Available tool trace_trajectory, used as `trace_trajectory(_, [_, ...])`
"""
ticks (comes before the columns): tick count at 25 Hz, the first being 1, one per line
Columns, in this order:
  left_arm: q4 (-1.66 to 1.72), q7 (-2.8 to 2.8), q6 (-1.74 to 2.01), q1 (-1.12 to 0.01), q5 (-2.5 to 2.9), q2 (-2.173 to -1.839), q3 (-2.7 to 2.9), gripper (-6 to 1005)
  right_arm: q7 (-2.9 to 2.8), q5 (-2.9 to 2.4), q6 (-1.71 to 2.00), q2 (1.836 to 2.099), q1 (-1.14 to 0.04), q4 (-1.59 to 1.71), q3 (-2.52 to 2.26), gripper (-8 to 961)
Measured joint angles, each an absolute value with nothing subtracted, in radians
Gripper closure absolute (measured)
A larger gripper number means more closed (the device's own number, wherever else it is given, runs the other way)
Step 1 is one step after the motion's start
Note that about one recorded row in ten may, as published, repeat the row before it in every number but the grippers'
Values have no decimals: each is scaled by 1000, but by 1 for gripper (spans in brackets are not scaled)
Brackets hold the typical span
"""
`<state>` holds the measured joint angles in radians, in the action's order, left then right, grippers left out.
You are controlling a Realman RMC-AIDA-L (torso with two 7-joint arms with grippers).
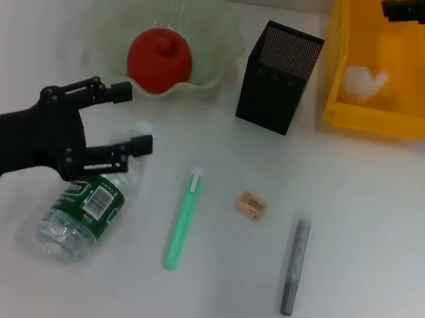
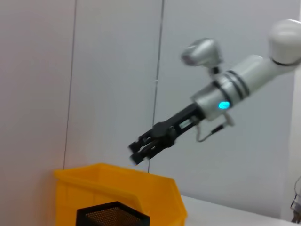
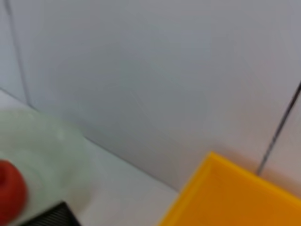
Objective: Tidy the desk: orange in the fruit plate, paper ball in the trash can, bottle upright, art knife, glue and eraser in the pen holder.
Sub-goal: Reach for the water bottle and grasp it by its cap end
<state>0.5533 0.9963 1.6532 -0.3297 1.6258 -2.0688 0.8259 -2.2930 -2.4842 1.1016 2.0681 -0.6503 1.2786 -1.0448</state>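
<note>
I need to tip my left gripper down, since it points level above the lying bottle point(image 1: 84, 215), then grip the bottle by its cap end and swing it upright.
The orange point(image 1: 159, 59) lies in the pale green fruit plate point(image 1: 219, 21) at the back left. Inside the yellow trash can point(image 1: 383, 114) at the back right rests the white paper ball point(image 1: 362, 81). My right gripper point(image 1: 393, 8) hangs over the can's far rim, also seen as the right gripper point(image 2: 136, 153) in the left wrist view. The bottle point(image 1: 82, 215) lies on its side at the front left. My left gripper point(image 1: 131, 121) is open just above its cap end. The green art knife point(image 1: 183, 219), tan eraser point(image 1: 251, 205) and grey glue stick point(image 1: 295, 264) lie on the table before the black pen holder point(image 1: 279, 76).
The pen holder stands between the fruit plate and the trash can. A pale wall runs close behind the table's far edge. White tabletop stretches along the front and right of the glue stick.
</note>
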Motion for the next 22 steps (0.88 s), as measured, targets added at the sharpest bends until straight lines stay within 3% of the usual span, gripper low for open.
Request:
trace_trajectory(3, [642, 1141, 1660, -310, 1626, -2073, 825, 163, -2246, -2383, 1159, 2081, -559, 1397, -1060, 164])
trace_trajectory(6, [931, 1447, 1557, -214, 1609, -2080, 911, 163, -2139, -2181, 1220, 2085, -390, 1504, -1126, 164])
trace_trajectory(7, [1088, 1599, 1464, -152, 1601, -2079, 996, 164, -2019, -2057, 1226, 2085, -275, 1526, -1179, 164])
trace_trajectory(8, [1088, 1599, 1464, -152, 1601, -2079, 996, 164, -2019, -2057, 1226, 2085, -275, 1526, -1179, 165])
trace_trajectory(9, [1213, 1718, 1388, -98, 1614, -2076, 1075, 164, -1895, -1970, 1222, 2087, -182, 1526, -1225, 165])
trace_trajectory(12, [1433, 1944, 1259, -24, 1705, -2072, 1222, 165, -1733, -1869, 1222, 2088, -80, 1468, -1276, 165])
trace_trajectory(16, [1692, 2314, 1153, 9, 1987, -2073, 1401, 166, -1650, -1804, 1247, 2088, -51, 1378, -1283, 165])
trace_trajectory(21, [1797, 2641, 1125, -39, 2264, -2074, 1538, 179, -1439, -1692, 1375, 2084, -42, 1193, -1265, 164])
trace_trajectory(22, [1794, 2775, 1120, -94, 2424, -2074, 1612, 182, -1371, -1672, 1434, 2082, -47, 1130, -1243, 164])
